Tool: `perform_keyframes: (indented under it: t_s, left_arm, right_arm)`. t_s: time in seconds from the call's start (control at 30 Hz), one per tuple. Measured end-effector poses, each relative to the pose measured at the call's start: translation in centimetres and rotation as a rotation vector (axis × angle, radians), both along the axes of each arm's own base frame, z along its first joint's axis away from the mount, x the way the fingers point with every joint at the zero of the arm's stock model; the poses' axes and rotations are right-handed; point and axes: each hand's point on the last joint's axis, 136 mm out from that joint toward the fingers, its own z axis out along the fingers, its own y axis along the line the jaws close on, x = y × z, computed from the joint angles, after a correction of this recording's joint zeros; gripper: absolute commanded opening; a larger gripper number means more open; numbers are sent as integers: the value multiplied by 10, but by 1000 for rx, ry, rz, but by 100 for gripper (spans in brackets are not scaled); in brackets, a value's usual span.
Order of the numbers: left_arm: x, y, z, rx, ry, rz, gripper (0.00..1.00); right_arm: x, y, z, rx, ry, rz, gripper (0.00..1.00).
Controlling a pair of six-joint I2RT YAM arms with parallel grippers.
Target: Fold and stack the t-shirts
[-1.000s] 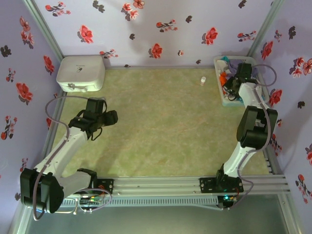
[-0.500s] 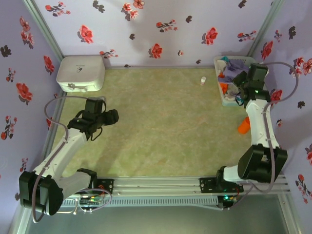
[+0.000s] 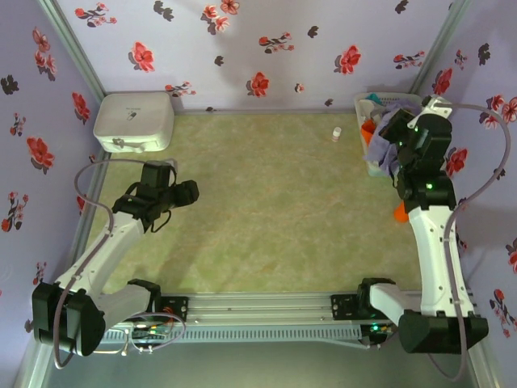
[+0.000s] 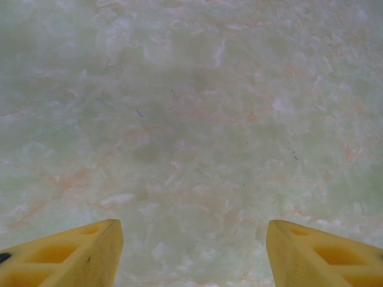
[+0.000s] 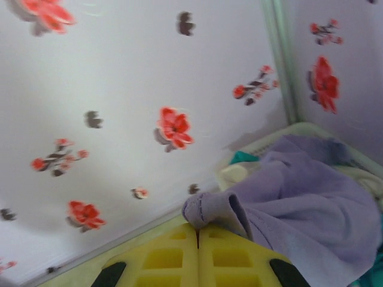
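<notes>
I have only the purple pants' fold (image 5: 210, 207) in my right gripper and the table's middle (image 3: 258, 200) is open, so I should keep pulling the pants there until they are clear of the basket.
A pair of lavender-purple pants hangs from my right gripper (image 5: 198, 227), whose yellow jaws are shut on a fold of its cloth. In the top view the lavender-purple pants drape over the front of the white basket (image 3: 361, 103) at the back right, with the right gripper (image 3: 397, 129) raised above them. Orange cloth (image 3: 368, 128) shows inside the basket and teal cloth (image 5: 242, 157) peeks behind the purple pants. My left gripper (image 3: 190, 192) hovers over the left of the table; its yellow fingers (image 4: 72, 254) stand open over bare surface.
A white rounded box (image 3: 133, 120) sits at the back left corner. A small white bottle (image 3: 336, 133) stands near the back, left of the basket. The green mottled table (image 3: 275, 210) lies between the arms. Floral walls close in the back and sides.
The right arm has risen and bent, lifting the purple pants up out of the basket so they drape over the front rim. The left arm has barely moved.
</notes>
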Motion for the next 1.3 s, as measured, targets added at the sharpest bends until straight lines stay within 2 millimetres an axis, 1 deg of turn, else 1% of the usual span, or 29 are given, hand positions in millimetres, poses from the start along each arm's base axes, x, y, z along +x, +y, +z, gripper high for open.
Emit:
perform_keyframes:
  t_s: [0.1,0.2,0.3,0.37,0.4,0.5,0.6,0.67,0.73,0.87,0.9,0.97,1.13,1.17,1.23,1.3]
  left_arm:
    - [0,0,1,4,1,-4,66]
    - [0,0,7,7,-4,-8,67]
    - [4,-1,19,6,-24,-13,67]
    - [5,-1,25,8,-36,-17,67]
    - [6,0,27,10,-38,-17,67]
    - [6,2,33,15,-40,-17,67]
    - [5,4,36,24,-36,-18,68]
    - [5,7,39,33,-33,-18,68]
    - [4,10,42,40,-28,-14,68]
    - [0,15,50,55,-25,-18,68]
    - [-1,16,51,57,-24,-18,68]
    - [-4,18,54,59,-22,-13,68]
    - [-14,26,55,65,-5,-1,68]
    - [-16,27,55,68,-1,1,68]
    - [-19,29,54,72,6,4,69]
    - [-22,30,54,75,13,5,69]
  right_arm:
    - [-12,27,11,-13,-33,109,0]
    - [-26,59,15,-18,-39,229,0]
    - [-43,91,10,-26,-18,347,0]
    - [-55,115,0,-35,15,431,0]
    - [-60,123,-5,-40,28,460,0]
    - [-77,151,-24,-58,82,554,0]
    - [-88,176,-47,-71,132,632,0]
    - [-94,196,-70,-87,187,687,0]
    - [-96,214,-92,-106,245,728,0]
    - [-98,263,-137,-130,340,803,0]
    - [-99,273,-144,-135,353,815,0]
    - [-101,300,-160,-136,381,840,0]
    - [-102,351,-203,-97,459,861,0]
    - [-103,361,-212,-94,477,866,5]
    - [-105,378,-223,-98,500,871,3]
    - [-105,393,-226,-93,510,876,0]
